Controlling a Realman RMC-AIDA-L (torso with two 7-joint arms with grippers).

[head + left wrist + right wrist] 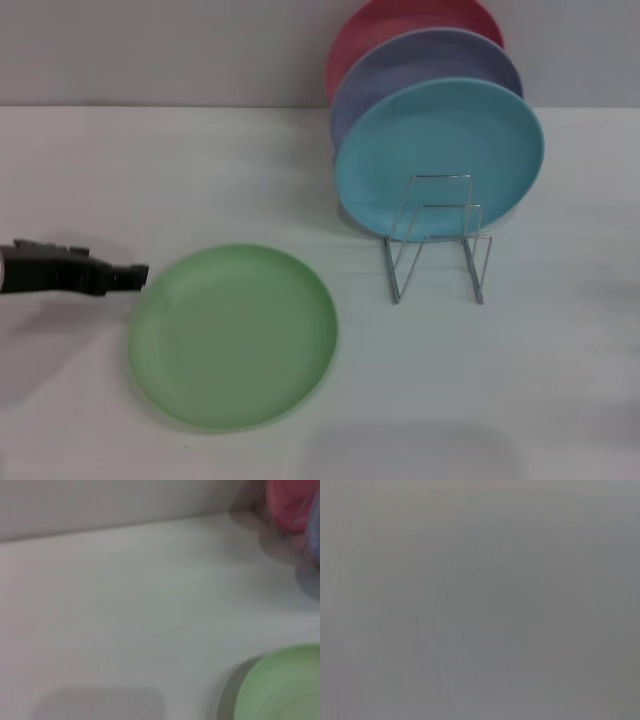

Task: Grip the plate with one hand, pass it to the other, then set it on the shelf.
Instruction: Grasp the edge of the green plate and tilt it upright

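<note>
I should keep moving in, since my left gripper's fingers point at the light green plate's rim (150, 290) and the way is clear, until they are on both sides of that rim (134, 328).
The light green plate (233, 336) lies flat on the white table, left of centre in the head view. My left gripper (138, 275) reaches in from the left, low over the table, with its tip just beside the plate's left rim. Whether it touches the rim I cannot tell. The left wrist view catches one edge of the plate (285, 687). The silver wire shelf (437, 243) stands to the right of the plate, with its front loops empty. My right gripper is out of view, and the right wrist view is plain grey.
Three plates stand upright in the back of the rack: turquoise (440, 155) in front, lavender (425, 65) behind it, red (385, 25) at the rear. A grey wall runs along the table's far edge. White table surface (540, 400) lies right of the green plate.
</note>
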